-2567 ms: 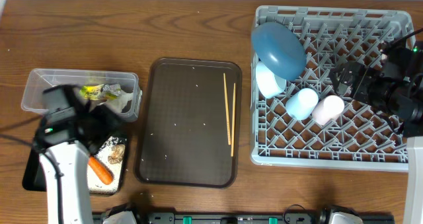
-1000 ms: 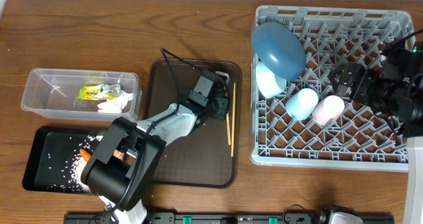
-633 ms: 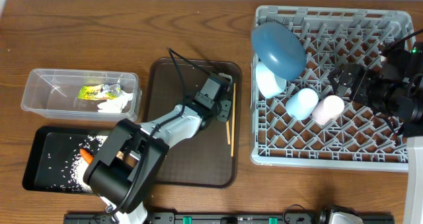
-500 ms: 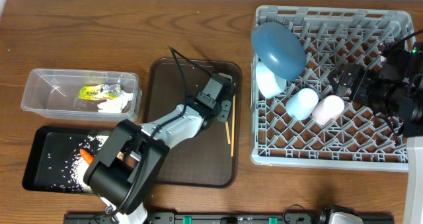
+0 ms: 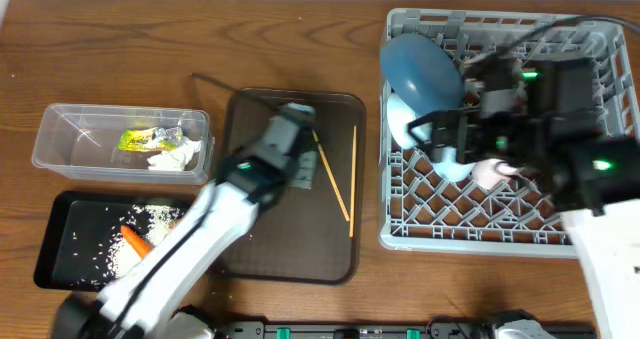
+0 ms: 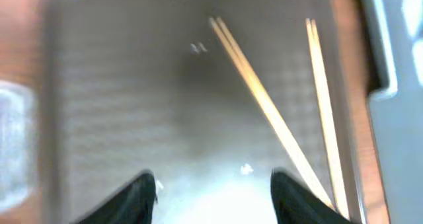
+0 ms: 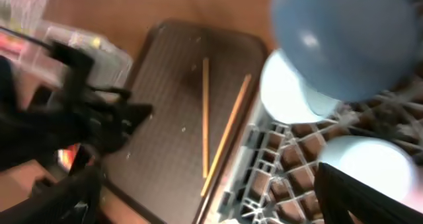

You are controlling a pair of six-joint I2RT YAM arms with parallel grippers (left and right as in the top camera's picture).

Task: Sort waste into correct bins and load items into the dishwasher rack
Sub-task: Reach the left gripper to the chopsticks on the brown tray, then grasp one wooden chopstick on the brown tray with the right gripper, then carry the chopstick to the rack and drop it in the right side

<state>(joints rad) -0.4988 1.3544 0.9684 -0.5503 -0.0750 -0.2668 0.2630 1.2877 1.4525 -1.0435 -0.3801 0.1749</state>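
My left gripper crowds the chopsticks on the serving tray (image 5: 353, 182), so it should back off before my right gripper takes the tilted chopstick (image 5: 332, 176) to the rack.
Two thin wooden chopsticks lie on the dark-brown serving tray (image 5: 260, 229). One chopstick (image 5: 333, 177) is tilted and the other (image 5: 352, 179) lies straight by the tray's right rim. Both show in the left wrist view (image 6: 264, 105) and the right wrist view (image 7: 205, 112). My left gripper (image 5: 300, 169) is blurred, open and empty just left of them (image 6: 215, 194). My right gripper (image 5: 440, 137) is open and empty over the left side of the grey rack (image 5: 560, 219). The rack holds the blue plate (image 5: 420, 71), white bowl (image 5: 400, 119), light-blue cup (image 5: 455, 159) and pink cup (image 5: 495, 169).
The clear tub (image 5: 60, 129) at the left holds the yellow-green wrapper (image 5: 145, 137) and white tissue (image 5: 175, 159). The black tray (image 5: 70, 234) below it holds the carrot (image 5: 135, 241) and rice (image 5: 150, 219). My left arm crosses its right end.
My left gripper has drawn back left from the chopsticks, and one chopstick now lies tilted, apart from the other. My right arm has swung left over the rack's left side.
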